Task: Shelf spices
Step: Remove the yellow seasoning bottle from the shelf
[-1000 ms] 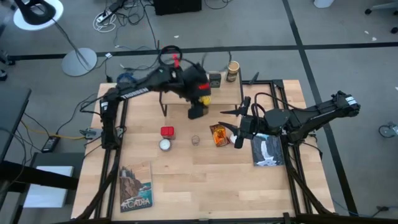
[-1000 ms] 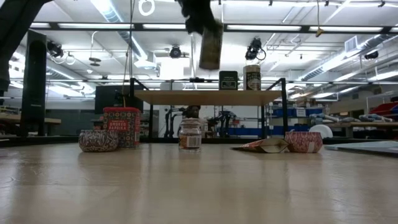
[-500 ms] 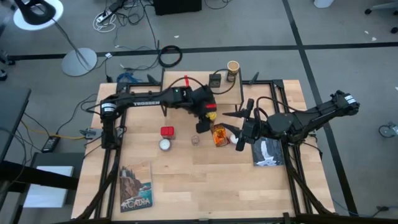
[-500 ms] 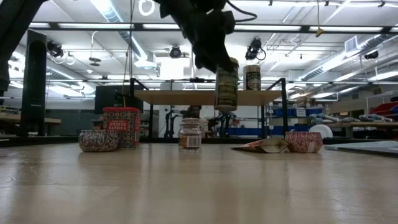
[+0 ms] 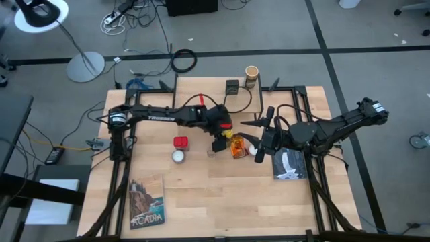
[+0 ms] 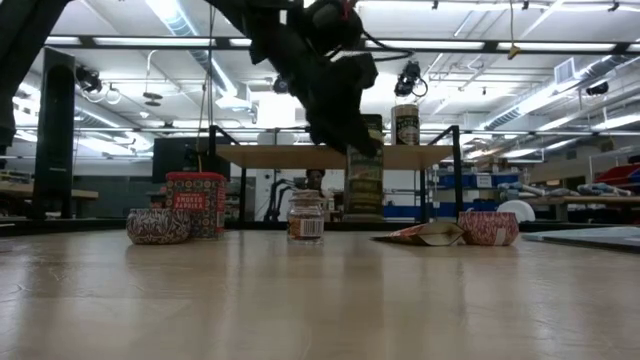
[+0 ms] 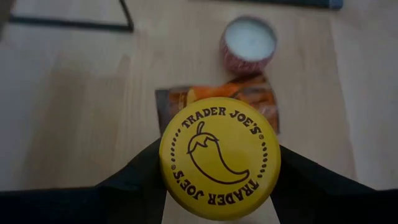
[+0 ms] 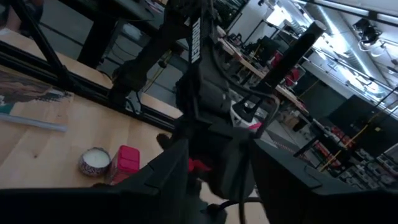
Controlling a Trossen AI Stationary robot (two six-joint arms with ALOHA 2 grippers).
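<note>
The jar (image 6: 363, 192) is hanging upright above clear wood (image 6: 354, 238) next to the orange packet. The robot's left gripper should go on lowering the jar until its bottom rests flat, and then let go.
My left gripper (image 5: 220, 136) is shut on a jar with a yellow "Trader Joe's" lid (image 7: 217, 158), low over the table in front of the shelf (image 5: 201, 101); the low view shows the jar (image 6: 365, 185) upright. A dark tin (image 5: 232, 86) and a tan jar (image 5: 251, 74) stand on the shelf top (image 6: 330, 156). A red tin (image 5: 180, 142), a small jar (image 5: 211, 151) and an orange packet (image 5: 236, 146) rest on the table. My right gripper (image 5: 259, 138) is open and empty, just right of the packet. My left gripper pinches the jar's upper sides just below the yellow lid, one finger (image 7: 140, 171) on each side. The fingers come from above, slanting down from the table's left. The jar (image 6: 365, 190) stands upright in the hold. I cannot tell whether its bottom touches the table.
Two white candles in patterned round tins stand on the table, one by the red tin (image 5: 177, 156) and one by the packet (image 7: 249, 40). One picture book lies at the near left (image 5: 146, 202), another under my right arm (image 5: 290, 163). Bare tabletop lies toward the near edge (image 5: 222, 202).
My left gripper has carried the yellow-lidded jar away from the shelf toward the table's near and right side and down, from above shelf height to just above the table beside the orange packet. The jar stays about upright. My right gripper has kept still.
</note>
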